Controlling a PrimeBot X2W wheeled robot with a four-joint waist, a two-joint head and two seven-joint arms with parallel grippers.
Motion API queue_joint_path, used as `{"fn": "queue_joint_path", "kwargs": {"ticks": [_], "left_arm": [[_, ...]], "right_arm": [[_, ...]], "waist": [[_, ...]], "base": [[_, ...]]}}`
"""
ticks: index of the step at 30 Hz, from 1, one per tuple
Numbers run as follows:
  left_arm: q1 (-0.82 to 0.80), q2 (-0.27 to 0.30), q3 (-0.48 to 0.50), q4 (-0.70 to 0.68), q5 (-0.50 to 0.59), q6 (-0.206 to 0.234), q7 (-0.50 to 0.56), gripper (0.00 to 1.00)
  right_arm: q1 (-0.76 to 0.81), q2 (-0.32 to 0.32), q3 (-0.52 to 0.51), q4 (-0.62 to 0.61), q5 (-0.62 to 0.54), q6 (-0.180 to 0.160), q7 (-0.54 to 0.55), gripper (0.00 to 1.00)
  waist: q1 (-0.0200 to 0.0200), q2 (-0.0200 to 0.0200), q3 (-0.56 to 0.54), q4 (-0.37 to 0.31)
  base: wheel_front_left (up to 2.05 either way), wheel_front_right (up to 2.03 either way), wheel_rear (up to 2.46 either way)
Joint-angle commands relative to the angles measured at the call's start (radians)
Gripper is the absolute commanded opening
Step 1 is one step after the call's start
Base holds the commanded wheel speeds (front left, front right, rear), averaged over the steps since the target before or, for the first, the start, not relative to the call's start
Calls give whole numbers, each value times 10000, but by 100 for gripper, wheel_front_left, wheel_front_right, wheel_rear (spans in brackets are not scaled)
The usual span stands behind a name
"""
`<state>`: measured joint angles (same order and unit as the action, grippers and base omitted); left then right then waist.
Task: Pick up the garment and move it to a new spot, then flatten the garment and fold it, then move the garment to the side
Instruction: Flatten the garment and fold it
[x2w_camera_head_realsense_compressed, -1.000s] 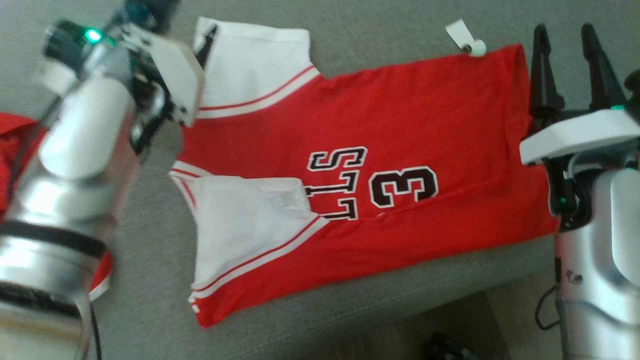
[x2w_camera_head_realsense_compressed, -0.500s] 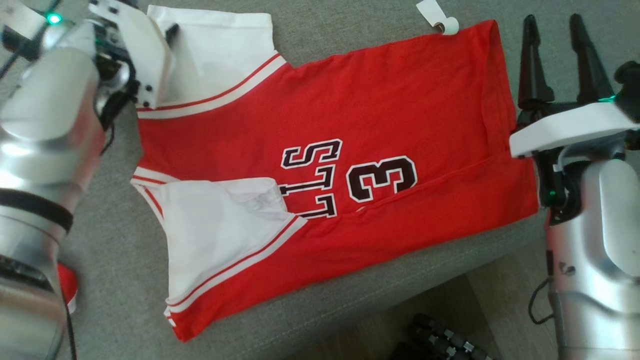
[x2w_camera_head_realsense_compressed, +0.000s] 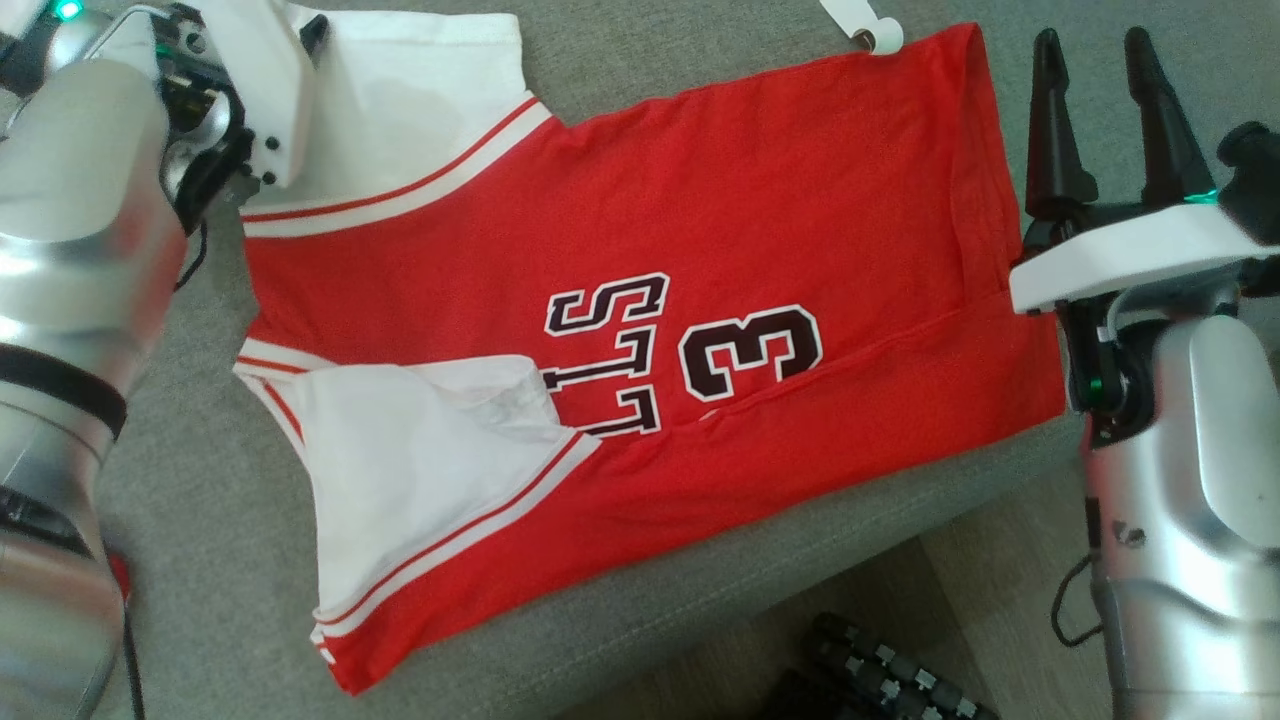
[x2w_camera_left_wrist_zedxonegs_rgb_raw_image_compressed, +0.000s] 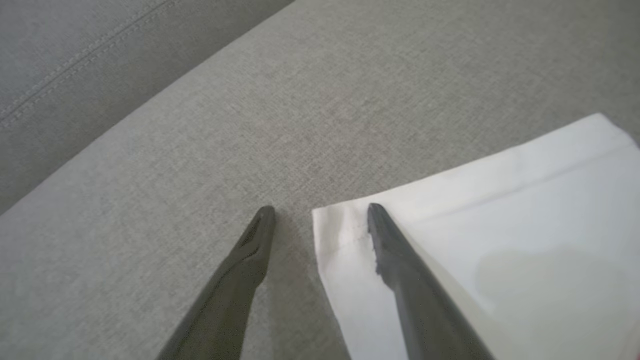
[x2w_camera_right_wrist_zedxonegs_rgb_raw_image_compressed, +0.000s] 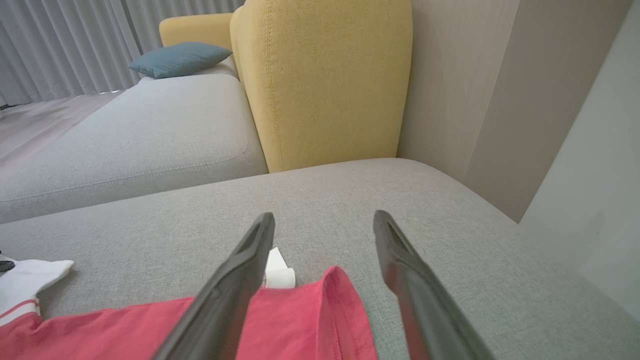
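The white tag (x2w_camera_head_realsense_compressed: 859, 20) should move along and end up on top when I fold the garment's far side over, because its curled end (x2w_camera_head_realsense_compressed: 885, 36) meets the garment's red edge.
The garment (x2w_camera_head_realsense_compressed: 720, 250) is a red jersey with white sleeves and a black "3", spread flat on the grey sofa cushion (x2w_camera_head_realsense_compressed: 230, 520). In the left wrist view my left gripper (x2w_camera_left_wrist_zedxonegs_rgb_raw_image_compressed: 320, 210) is open at the far corner of the upper white sleeve (x2w_camera_left_wrist_zedxonegs_rgb_raw_image_compressed: 500, 225): one finger lies over that corner, the other over bare cushion. My right gripper (x2w_camera_head_realsense_compressed: 1095, 70) stands open just past the jersey's red hem, fingers pointing away. In the right wrist view the right gripper (x2w_camera_right_wrist_zedxonegs_rgb_raw_image_compressed: 325, 217) hangs above the hem's far corner (x2w_camera_right_wrist_zedxonegs_rgb_raw_image_compressed: 320, 310), holding nothing.
A white tag (x2w_camera_head_realsense_compressed: 860, 25) lies at the hem's far corner. Another bit of red cloth (x2w_camera_head_realsense_compressed: 120, 580) peeks out behind my left arm. The cushion's front edge drops to the floor, where a dark object (x2w_camera_head_realsense_compressed: 870, 680) lies. A yellow backrest (x2w_camera_right_wrist_zedxonegs_rgb_raw_image_compressed: 325, 75) stands beyond.
The whole head picture has slid left and up, so the camera has moved. The garment lies as before and both grippers stay open at its two ends.
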<state>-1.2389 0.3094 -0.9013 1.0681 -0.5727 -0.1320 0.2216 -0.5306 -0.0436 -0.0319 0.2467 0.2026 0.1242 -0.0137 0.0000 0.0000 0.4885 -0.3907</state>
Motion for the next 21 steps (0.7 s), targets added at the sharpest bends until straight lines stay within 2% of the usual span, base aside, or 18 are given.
{"fn": "queue_joint_path", "kwargs": {"ticks": [1, 2, 6, 11, 15, 21], "left_arm": [[-315, 211, 16, -118, -61, 14, 159, 79], [-290, 193, -144, -198, -200, 14, 303, 0], [-275, 312, -565, -609, -799, 14, 350, 0], [-304, 269, -667, -1018, -1350, 14, -618, 0], [-378, 99, -827, -1429, -1566, 14, -1615, 0], [-350, -38, -1246, -2165, -1663, 14, -2185, 0]], "right_arm": [[-320, -66, 195, -288, 33, 65, -81, 100], [-335, -66, 183, -271, 22, 65, -84, 100], [-414, -66, 38, -141, -94, 65, -64, 100], [-608, -112, -248, 202, -37, 65, 189, 100], [-1005, -595, -392, 840, 212, 65, 735, 100], [-1476, -1562, -195, 2366, 169, 65, 1449, 100]], "waist": [[0, 0, 10, -4], [0, 0, 17, 1], [0, 0, -56, 112], [0, 0, -340, 499], [0, 0, -582, 1072], [0, 0, -673, 1705]], "base": [[0, 0, 0], [0, 0, 0], [0, 0, 0], [0, 0, 0], [0, 0, 0], [0, 0, 0]]}}
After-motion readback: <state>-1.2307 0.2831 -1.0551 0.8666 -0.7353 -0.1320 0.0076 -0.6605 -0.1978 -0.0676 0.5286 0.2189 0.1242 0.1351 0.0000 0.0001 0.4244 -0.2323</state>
